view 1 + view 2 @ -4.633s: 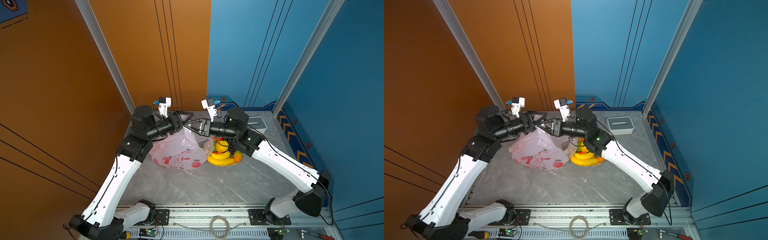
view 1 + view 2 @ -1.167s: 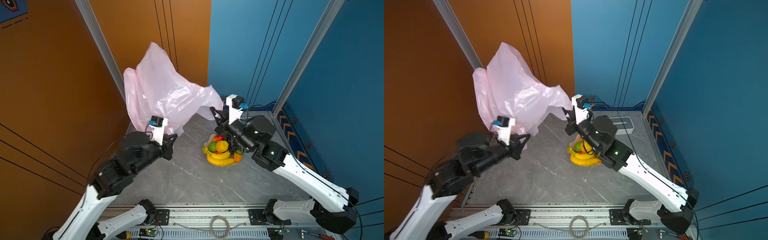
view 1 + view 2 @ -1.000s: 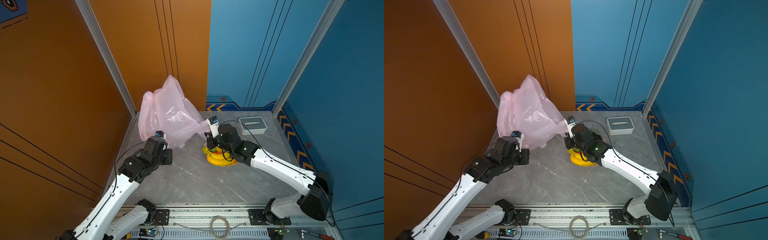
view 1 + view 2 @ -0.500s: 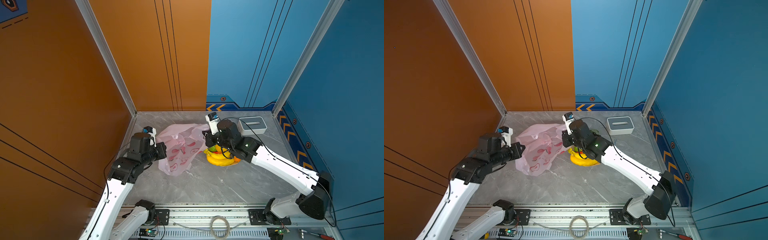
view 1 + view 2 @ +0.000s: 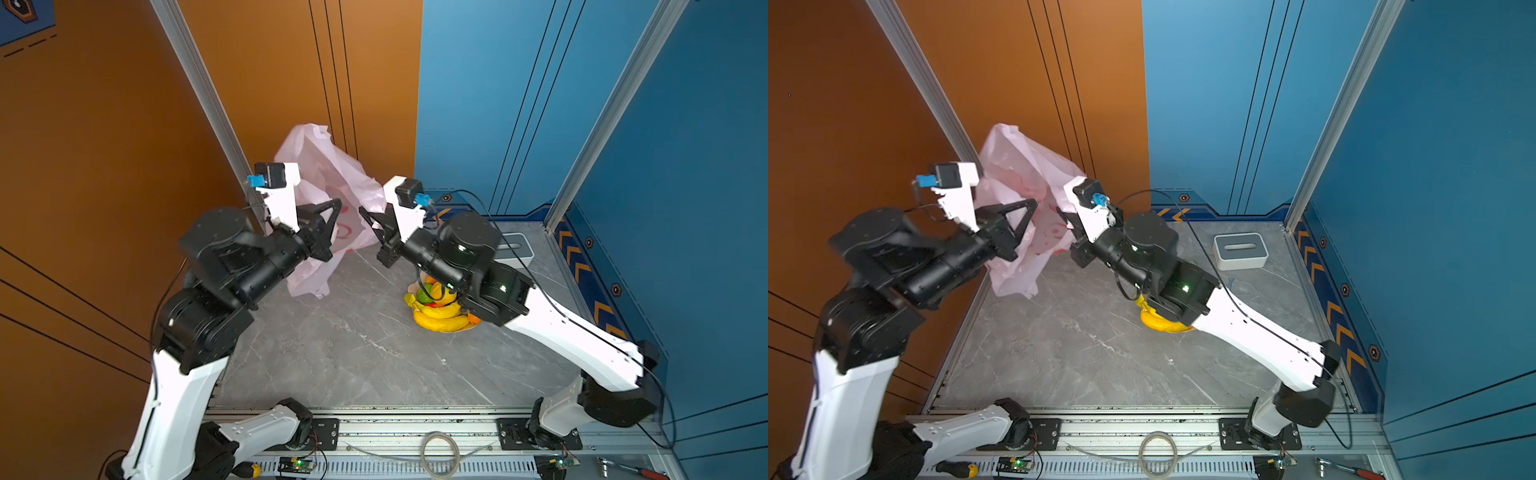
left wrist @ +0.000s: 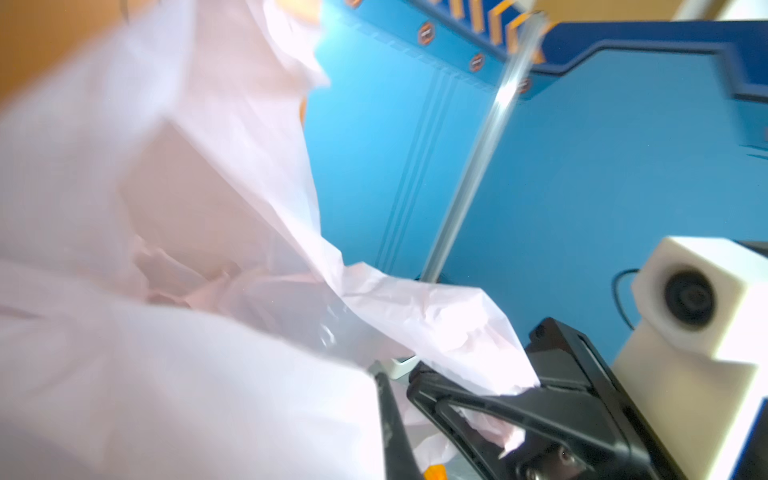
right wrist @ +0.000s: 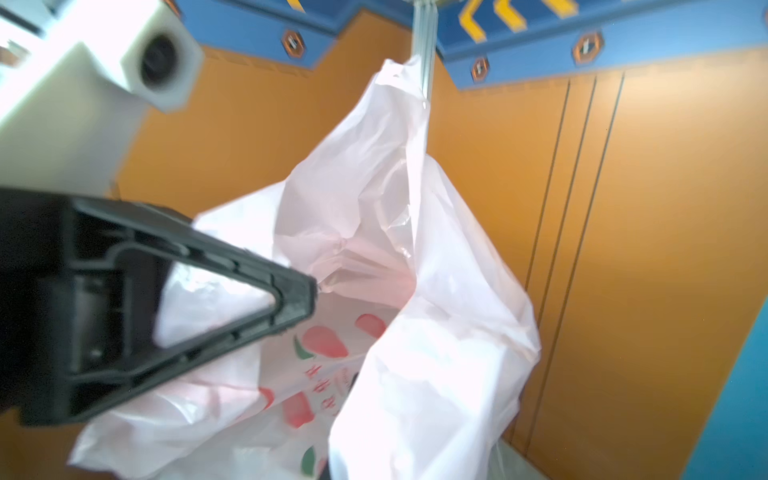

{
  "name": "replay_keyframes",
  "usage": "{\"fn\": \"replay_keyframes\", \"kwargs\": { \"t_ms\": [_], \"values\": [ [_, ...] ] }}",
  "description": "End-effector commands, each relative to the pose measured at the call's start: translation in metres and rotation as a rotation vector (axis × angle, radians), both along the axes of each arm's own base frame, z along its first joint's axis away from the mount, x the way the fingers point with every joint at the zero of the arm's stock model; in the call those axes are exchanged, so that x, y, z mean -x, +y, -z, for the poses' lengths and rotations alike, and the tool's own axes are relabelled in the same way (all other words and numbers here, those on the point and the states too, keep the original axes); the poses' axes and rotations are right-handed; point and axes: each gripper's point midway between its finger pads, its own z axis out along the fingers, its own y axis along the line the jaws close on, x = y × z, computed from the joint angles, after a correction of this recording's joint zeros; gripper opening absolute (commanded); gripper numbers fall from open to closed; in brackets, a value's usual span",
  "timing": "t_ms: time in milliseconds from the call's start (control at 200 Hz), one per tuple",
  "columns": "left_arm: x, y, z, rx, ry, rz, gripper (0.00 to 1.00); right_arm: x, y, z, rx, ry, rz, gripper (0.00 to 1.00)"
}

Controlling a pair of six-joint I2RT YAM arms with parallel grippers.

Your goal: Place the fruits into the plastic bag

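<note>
I should use my left gripper to bring the bag's rim down beside the bowl, because the plastic bag's opening is wide open high above the fruits. That will free my right gripper for the fruits.
The pale-pink plastic bag hangs in the air at the back left, billowed up against the orange wall. My left gripper is shut on one part of its rim. Close beside it, my right gripper is shut on another part of the rim. In the right wrist view the left gripper pinches the plastic bag, whose mouth gapes open. In the left wrist view the right gripper grips film. The fruits lie heaped in a bowl under the right arm; only the banana shows in one top view.
A white-and-grey slotted box stands at the back right of the grey marble table. Orange and blue walls close in the back and sides. The metal rail with the arm bases runs along the front.
The bag lay low on the table between the grippers half a second ago. Both arms have risen and drawn together, lifting the bag so it billows upward.
</note>
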Motion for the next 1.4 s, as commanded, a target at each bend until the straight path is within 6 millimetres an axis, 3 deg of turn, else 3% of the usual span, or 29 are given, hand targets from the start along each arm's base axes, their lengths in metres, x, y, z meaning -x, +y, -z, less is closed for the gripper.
{"fn": "replay_keyframes", "kwargs": {
  "t_ms": [0,30,65,95,100,105,140,170,215,265,325,446,551,766,1096,1397],
  "values": [
    [-0.01,0.022,0.042,-0.155,-0.005,-0.185,0.0,-0.014,-0.029,0.012,-0.045,-0.037,0.125,0.0],
    [-0.02,0.03,0.08,-0.207,0.076,-0.258,0.0,-0.037,-0.027,0.051,0.001,0.068,0.153,0.0],
    [-0.033,0.038,0.133,-0.27,0.198,-0.331,0.0,-0.073,-0.025,0.111,0.069,0.236,0.196,0.0],
    [-0.042,0.042,0.182,-0.31,0.315,-0.367,0.0,-0.102,-0.025,0.175,0.163,0.418,0.228,0.0],
    [-0.043,0.042,0.191,-0.318,0.334,-0.369,0.0,-0.114,-0.03,0.198,0.186,0.49,0.244,0.0],
    [-0.044,0.043,0.196,-0.312,0.351,-0.371,0.0,-0.114,-0.03,0.198,0.186,0.49,0.244,0.0],
    [-0.05,0.043,0.256,-0.311,0.513,-0.359,0.0,-0.127,-0.03,0.264,0.279,0.696,0.23,0.0],
    [-0.052,0.043,0.302,-0.284,0.648,-0.34,0.0,-0.126,-0.029,0.306,0.342,0.811,0.202,0.0],
    [-0.049,0.043,0.358,-0.241,0.799,-0.322,0.0,-0.116,-0.027,0.337,0.395,0.859,0.195,0.0],
    [-0.044,0.041,0.385,-0.205,0.852,-0.309,0.0,-0.103,-0.025,0.34,0.42,0.795,0.202,0.0],
    [-0.041,0.04,0.381,-0.17,0.82,-0.299,0.0,-0.095,-0.024,0.322,0.396,0.705,0.214,0.0],
    [-0.043,0.045,0.338,-0.143,0.717,-0.302,0.0,-0.096,-0.025,0.3,0.367,0.696,0.198,0.0],
    [-0.043,0.045,0.319,-0.152,0.71,-0.28,0.0,-0.094,-0.024,0.286,0.347,0.684,0.183,0.0],
    [-0.046,0.047,0.311,-0.125,0.703,-0.278,0.0,-0.096,-0.033,0.269,0.315,0.671,0.187,0.0],
    [-0.05,0.043,0.318,-0.056,0.704,-0.235,0.0,-0.133,-0.045,0.291,0.315,0.736,0.212,0.0],
    [-0.062,0.054,0.303,-0.017,0.64,-0.3,0.0,-0.159,-0.021,0.265,0.271,0.623,0.177,0.0]
  ]
}}
